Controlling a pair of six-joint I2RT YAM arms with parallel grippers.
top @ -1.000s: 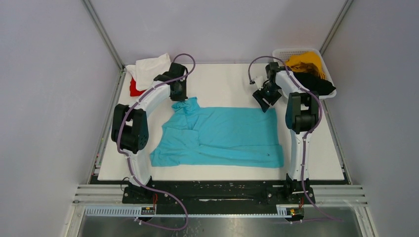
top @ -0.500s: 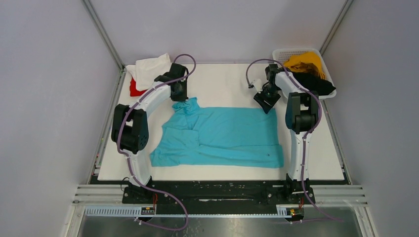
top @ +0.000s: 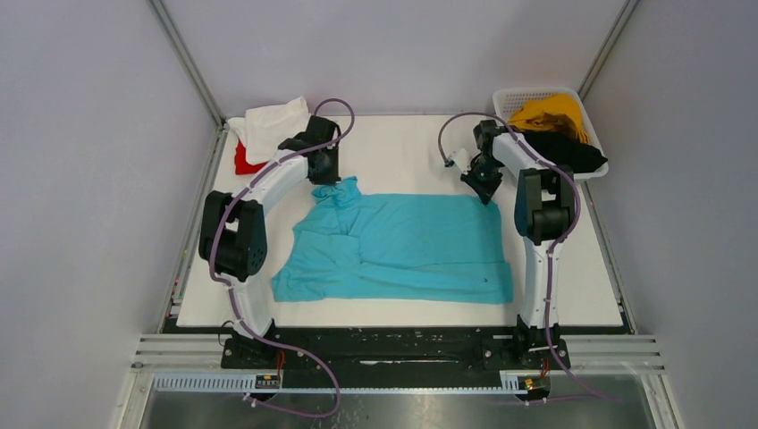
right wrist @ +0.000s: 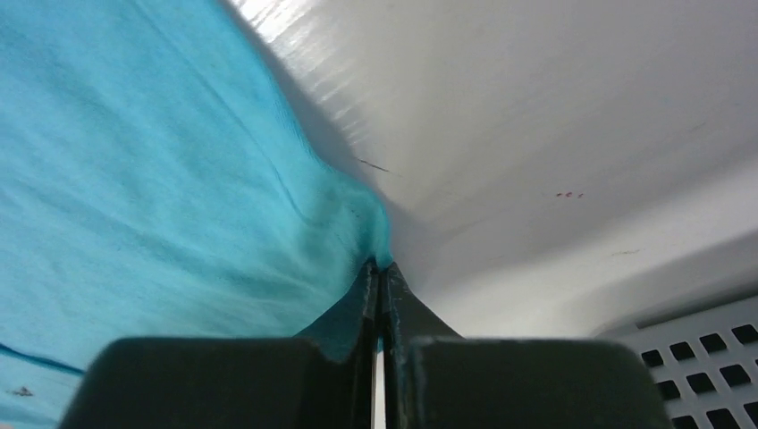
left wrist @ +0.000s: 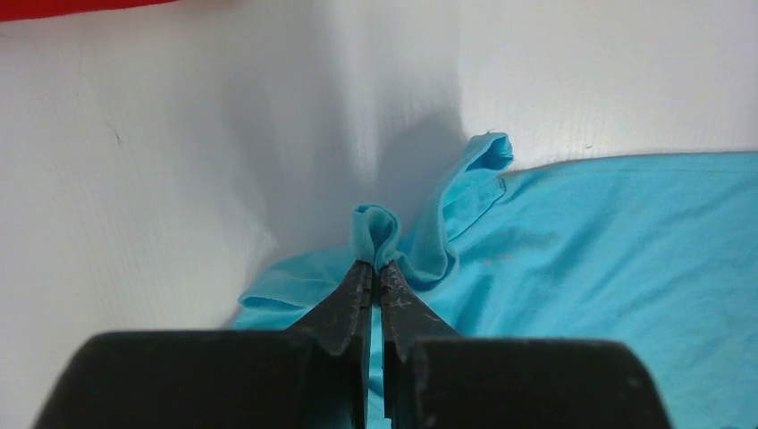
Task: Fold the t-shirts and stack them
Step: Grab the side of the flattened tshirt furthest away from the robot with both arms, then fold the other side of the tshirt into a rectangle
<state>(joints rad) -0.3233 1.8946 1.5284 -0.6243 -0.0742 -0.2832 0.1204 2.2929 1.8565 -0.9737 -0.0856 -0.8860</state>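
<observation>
My grippers are on both far corners of the turquoise t-shirt [top: 347, 188], so my left gripper keeps moving toward the t-shirt's near edge [top: 302, 298] and lets go of its corner there.
A turquoise t-shirt [top: 402, 243] lies spread across the middle of the white table [top: 402, 147], partly folded on its left side. My left gripper [top: 327, 180] is shut on a pinched fold [left wrist: 375, 234] at the shirt's far left corner. My right gripper [top: 488, 195] is shut on the shirt's far right corner [right wrist: 371, 237]. A white t-shirt [top: 268, 125] and a red t-shirt [top: 243, 161] sit at the far left corner. Mustard yellow [top: 550, 112] and black [top: 568, 150] t-shirts fill the basket.
The white mesh basket [top: 509, 96] stands at the far right corner, its wall [right wrist: 706, 349] close beside my right gripper. Grey walls enclose the table on three sides. The red shirt's edge [left wrist: 80, 7] shows beyond my left gripper.
My right gripper came down onto the shirt's far right corner and shut on it. The left arm and the shirt stayed put.
</observation>
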